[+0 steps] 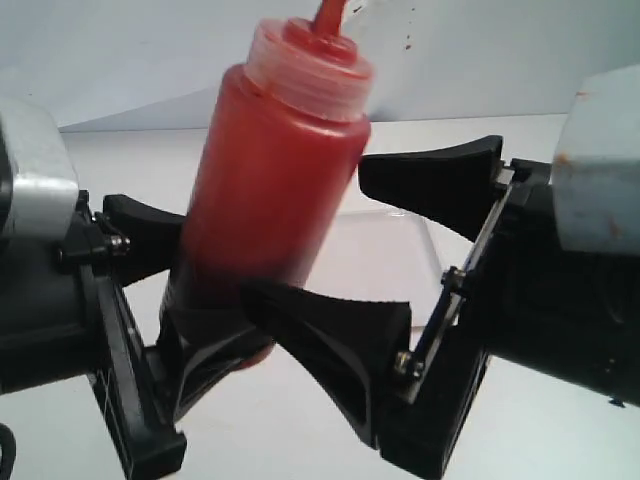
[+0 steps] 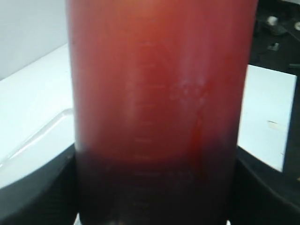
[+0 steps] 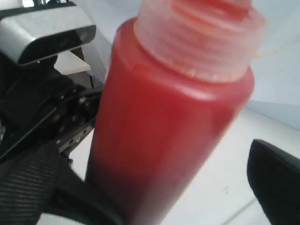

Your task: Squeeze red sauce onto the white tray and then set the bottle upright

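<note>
I should expect a blob to come into view on the white tray [image 1: 385,255] when I carry the bottle aside, since the bottle's nozzle [image 1: 328,18] is covered in red sauce.
The bottle [image 1: 270,180] is full of red sauce and stands nozzle up, leaning a little to the right, its cap tip cut off by the exterior view's top. My left gripper [image 1: 205,300] is shut on its lower body; in the left wrist view the bottle [image 2: 159,93] fills the space between both black fingers [image 2: 33,192]. My right gripper [image 1: 310,235] is open around the bottle [image 3: 168,131]: both fingers [image 3: 276,183] stand apart from it. The white tray [image 1: 400,245] lies behind, its rim [image 2: 47,129] visible. No red sauce blob shows.
A white table [image 1: 300,440] runs under both arms, backed by a white wall with a few dark specks [image 1: 408,40]. The table's edge [image 2: 288,126] drops to a dark area. The left arm's silver camera housing [image 3: 47,33] sits close beside the bottle.
</note>
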Controlling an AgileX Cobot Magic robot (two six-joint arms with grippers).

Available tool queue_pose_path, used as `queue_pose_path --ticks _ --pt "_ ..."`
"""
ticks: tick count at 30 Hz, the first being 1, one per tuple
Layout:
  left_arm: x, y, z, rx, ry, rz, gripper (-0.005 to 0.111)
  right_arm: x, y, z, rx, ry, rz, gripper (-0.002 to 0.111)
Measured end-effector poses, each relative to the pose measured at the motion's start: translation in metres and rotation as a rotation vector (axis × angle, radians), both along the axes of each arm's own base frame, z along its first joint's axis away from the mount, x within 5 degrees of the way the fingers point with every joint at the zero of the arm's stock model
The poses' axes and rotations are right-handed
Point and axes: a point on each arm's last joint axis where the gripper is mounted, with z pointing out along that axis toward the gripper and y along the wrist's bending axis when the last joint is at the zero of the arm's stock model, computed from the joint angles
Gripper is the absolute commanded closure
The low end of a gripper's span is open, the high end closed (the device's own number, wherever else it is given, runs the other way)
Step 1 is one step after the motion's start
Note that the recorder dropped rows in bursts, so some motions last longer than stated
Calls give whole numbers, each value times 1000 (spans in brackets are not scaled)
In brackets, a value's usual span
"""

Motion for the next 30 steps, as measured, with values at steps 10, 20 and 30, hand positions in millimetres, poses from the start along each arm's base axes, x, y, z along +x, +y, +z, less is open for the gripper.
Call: queue_pose_path --ticks 10,20,30 --pt "-13 -7 1 12 -49 -192 107 -2 2 7 83 -2 26 41" --pt "-12 -6 2 11 -66 -187 107 -4 3 8 103 1 37 108" --pt "-12 -6 2 13 -70 -188 107 -4 3 8 105 1 38 108"
